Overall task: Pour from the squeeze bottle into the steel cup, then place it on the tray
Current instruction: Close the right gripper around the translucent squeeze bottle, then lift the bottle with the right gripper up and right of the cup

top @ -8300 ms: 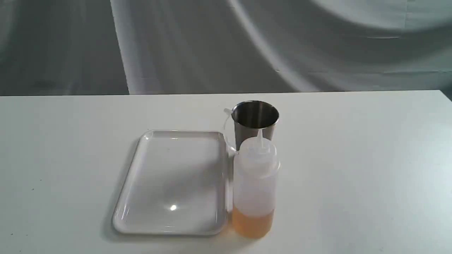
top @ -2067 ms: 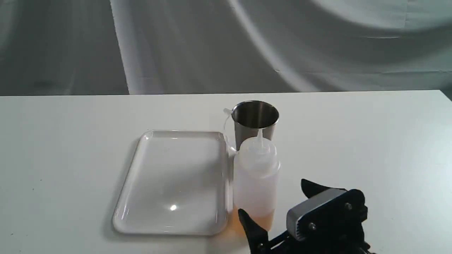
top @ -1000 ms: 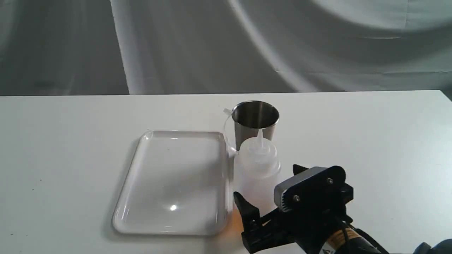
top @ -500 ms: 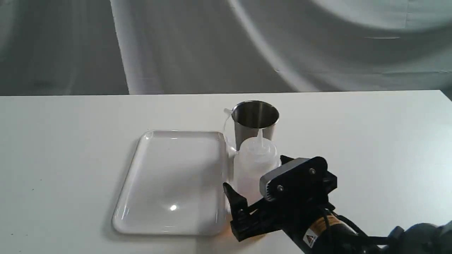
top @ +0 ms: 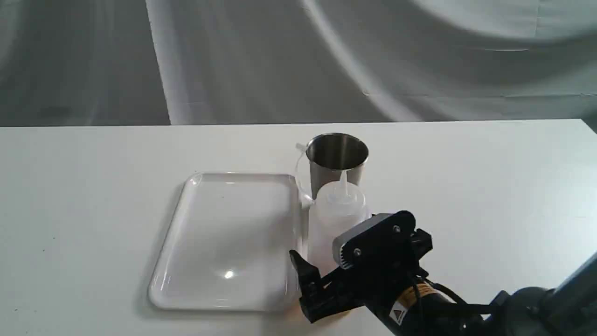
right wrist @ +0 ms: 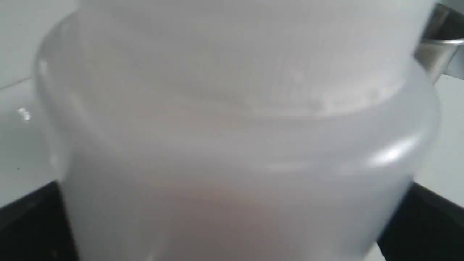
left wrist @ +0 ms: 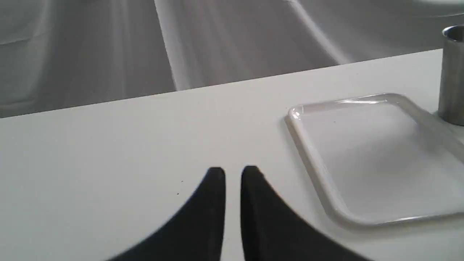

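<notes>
The cap strap [top: 297,171] stands loose next to the slim nozzle. So the squeeze bottle [top: 334,227] will pour a thin stream when I tilt it.
The squeeze bottle [top: 338,205] stands upright on the table just right of the tray [top: 224,224], with the steel cup [top: 336,156] just behind it. Amber liquid sits low in the bottle, mostly hidden by my right gripper [top: 333,238]. That gripper is open and straddles the lower body, one finger [top: 303,273] at the tray side. In the right wrist view the bottle [right wrist: 232,127] fills the picture, black fingers [right wrist: 25,221] at both edges. My left gripper [left wrist: 233,170] is shut and empty over bare table, left of the tray [left wrist: 380,152].
The bottle's thin cap strap [top: 298,156] loops up beside the cup on the tray side. The cup's wall [left wrist: 451,72] shows past the tray's far corner in the left wrist view. A grey cloth backdrop hangs behind the table's far edge.
My right gripper came in from the lower right and slid forward and left until its open fingers enclosed the bottle's lower body. The bottle, cup and tray have stayed put.
</notes>
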